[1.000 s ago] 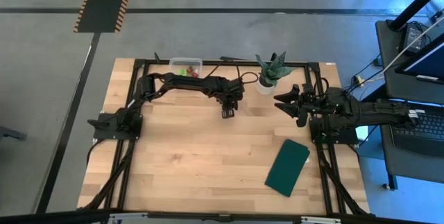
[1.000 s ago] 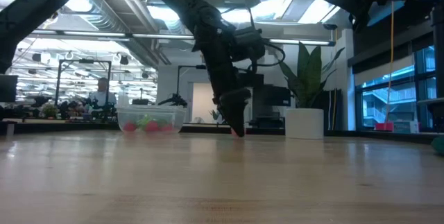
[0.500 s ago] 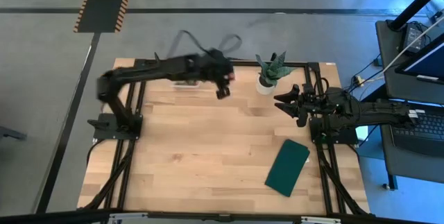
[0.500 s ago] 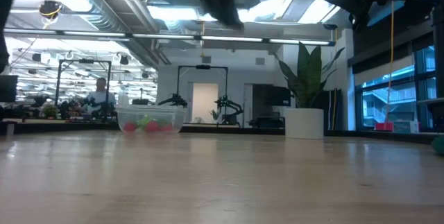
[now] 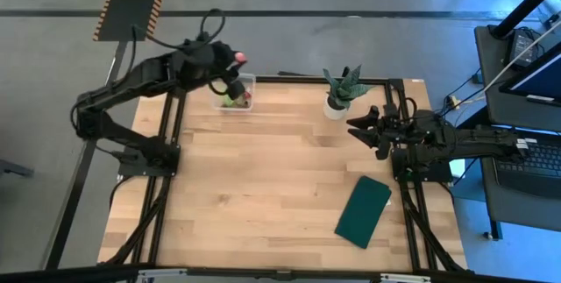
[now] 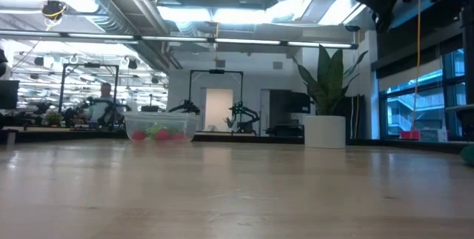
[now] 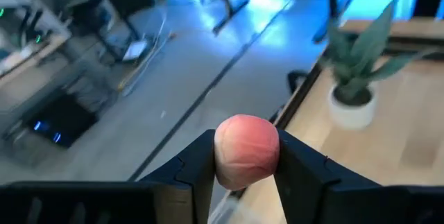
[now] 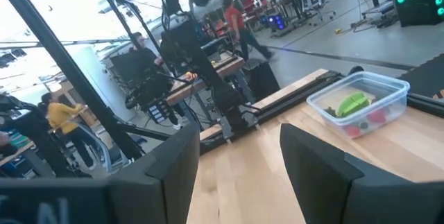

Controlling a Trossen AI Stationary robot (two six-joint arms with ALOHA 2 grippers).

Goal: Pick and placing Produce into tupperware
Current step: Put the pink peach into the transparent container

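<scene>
The pinkish fruit [image 5: 240, 57] is pinched at its sides above the open tupperware [image 5: 237, 98], so my left gripper should keep tilting down and lowering until the fruit is inside, and then let go.
My left gripper [image 5: 233, 60] is raised high over the table's far left corner and is shut on the small pinkish round fruit [image 7: 246, 150], which also shows in the high view [image 5: 237, 56]. The clear tupperware [image 5: 235, 91] stands on the table just below it, near the far edge. The tupperware [image 8: 361, 102] holds the green lumpy piece [image 8: 350, 103] and red strawberries [image 8: 368, 119], which also show through its wall in the low view [image 6: 161, 129]. My right gripper [image 5: 363, 130] waits open at the table's right side. My left gripper pinches the pinkish fruit at its two sides [image 7: 220, 156] between the two fingertips [image 7: 196, 172]. The fruit is lifted clear of the table, high in the air, and stands out beyond the fingertips.
A spiky green plant in a white pot [image 5: 340, 92] stands at the far edge, right of the tupperware. A flat dark green rectangle [image 5: 363, 211] lies on the near right of the table. The black frame rails [image 5: 175, 116] run along the table's sides.
My left gripper has risen from the table's middle, out of the top of the low view, and has swung toward the far left corner to above the tupperware, carrying the pinkish fruit lifted clear.
</scene>
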